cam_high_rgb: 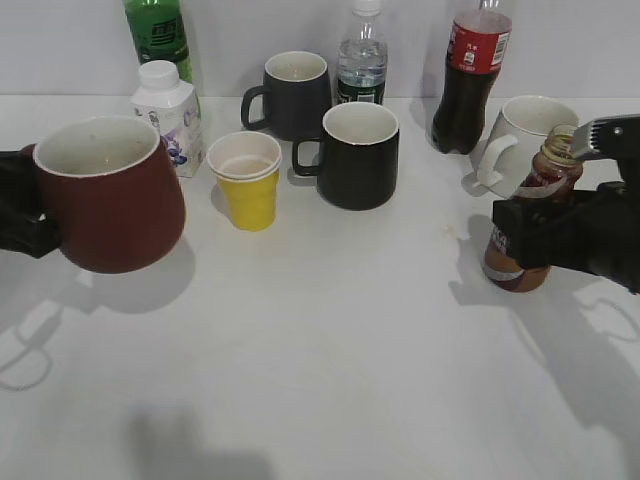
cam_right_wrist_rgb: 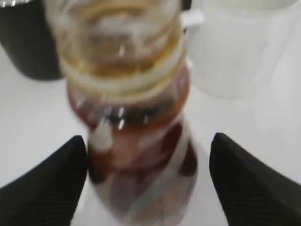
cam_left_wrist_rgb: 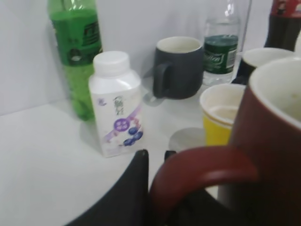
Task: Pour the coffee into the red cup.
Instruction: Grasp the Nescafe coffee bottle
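Note:
The coffee bottle's opening (cam_high_rgb: 564,137) is uncapped and open. The coffee bottle will spill a bit next to the red cup when I tip it to pour.
The red cup (cam_high_rgb: 110,200) is a maroon mug with a white inside, upright at the left. My left gripper (cam_high_rgb: 25,215) is shut on its loop handle, seen close in the left wrist view (cam_left_wrist_rgb: 157,157), with the cup's body (cam_left_wrist_rgb: 277,141) to the right. The coffee (cam_high_rgb: 548,172) is a small curvy clear bottle of brown liquid with no cap, standing on the table at the right. My right gripper (cam_high_rgb: 530,238) is open around its middle. In the right wrist view the bottle (cam_right_wrist_rgb: 136,108) sits between the fingers (cam_right_wrist_rgb: 148,141), with a gap on the right side.
Between the two stand a yellow paper cup (cam_high_rgb: 246,185) and a black mug (cam_high_rgb: 358,155). Behind are a dark grey mug (cam_high_rgb: 295,95), a white carton bottle (cam_high_rgb: 168,115), a green bottle (cam_high_rgb: 158,35), a water bottle (cam_high_rgb: 362,60), a cola bottle (cam_high_rgb: 470,75) and a white mug (cam_high_rgb: 520,135).

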Motion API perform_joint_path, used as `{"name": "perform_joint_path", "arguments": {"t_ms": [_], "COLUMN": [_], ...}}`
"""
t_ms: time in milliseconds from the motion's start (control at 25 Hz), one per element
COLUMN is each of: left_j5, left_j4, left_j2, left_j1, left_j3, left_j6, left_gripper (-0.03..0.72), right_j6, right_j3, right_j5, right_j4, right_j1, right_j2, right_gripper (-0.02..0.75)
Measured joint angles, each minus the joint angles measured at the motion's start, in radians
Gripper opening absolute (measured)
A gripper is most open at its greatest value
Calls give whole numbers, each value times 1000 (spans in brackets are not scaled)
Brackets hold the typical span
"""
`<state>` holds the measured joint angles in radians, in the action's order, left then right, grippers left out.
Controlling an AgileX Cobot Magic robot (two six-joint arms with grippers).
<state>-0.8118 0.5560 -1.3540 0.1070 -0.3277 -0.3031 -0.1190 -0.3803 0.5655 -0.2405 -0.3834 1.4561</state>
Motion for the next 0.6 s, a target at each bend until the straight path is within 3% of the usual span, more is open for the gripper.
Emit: {"name": "perform_joint_path", "arguments": {"t_ms": [200,600], "left_j5": [-31,-39], "left_j4": [53,59], "left_j2": [0,0], "left_j1": [22,193], "left_j3": [0,0], "left_j6": [-11,-13], "left_gripper": [69,69], "right_j6": [0,37], "right_j3": [-1,2], "right_j5": [179,438], "right_j4": [0,-2], "right_j1": [0,0], "right_j2": [138,324], "right_gripper": [600,507]}}
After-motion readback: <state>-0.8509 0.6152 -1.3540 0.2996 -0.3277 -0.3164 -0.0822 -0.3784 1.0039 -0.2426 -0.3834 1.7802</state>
